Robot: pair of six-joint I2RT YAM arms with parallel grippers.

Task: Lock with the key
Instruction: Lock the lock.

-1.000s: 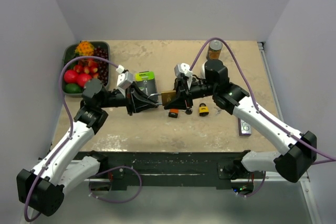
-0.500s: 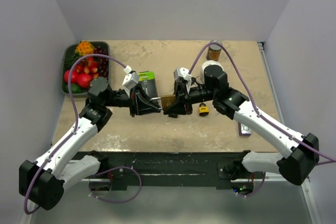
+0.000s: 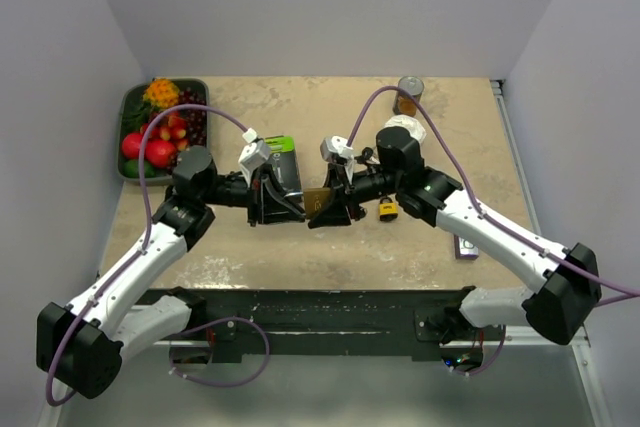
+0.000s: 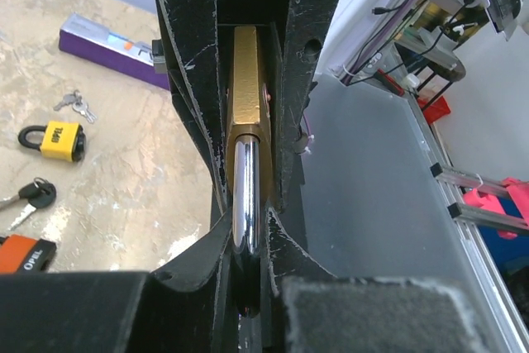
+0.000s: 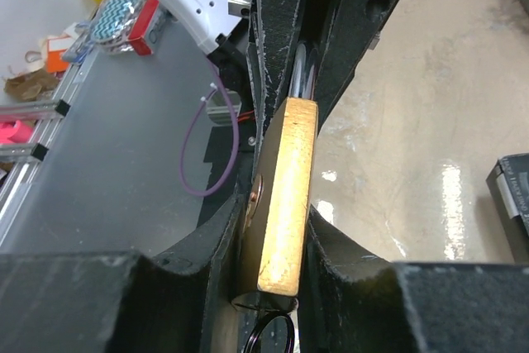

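Next, I slide my right gripper off the padlock's body and draw the key out [image 5: 269, 331] by its ring, because that gripper is holding the brass padlock's body [image 5: 286, 196] above the key's ring.
A brass padlock [image 3: 317, 195] hangs above the table's middle, held from both sides. My left gripper [image 3: 288, 199] is shut on its chrome shackle [image 4: 246, 192]; in the left wrist view the left gripper [image 4: 246, 222] pinches the shackle's bend, with the brass body [image 4: 248, 80] beyond. My right gripper [image 3: 330, 207] is shut on the padlock's body [image 5: 289, 196], its pads flat on both faces, as the right wrist view shows for the right gripper [image 5: 283, 229]. A dark ring [image 5: 273, 338] shows under the body's near end. The key's blade is hidden.
On the table lie a small yellow padlock [image 3: 387, 210], a loose key pair [image 4: 73, 103], a black-headed key [image 4: 33, 196] and an orange lock [image 4: 21, 252]. A green-black box [image 3: 283, 162], a fruit tray [image 3: 132, 107], a can [image 3: 408, 95] and a purple box [image 3: 466, 243] stand around.
Both grippers, still joined on the brass padlock, shifted slightly nearer, the left one also going right and the right one left. The right arm drew left, hiding the orange lock.
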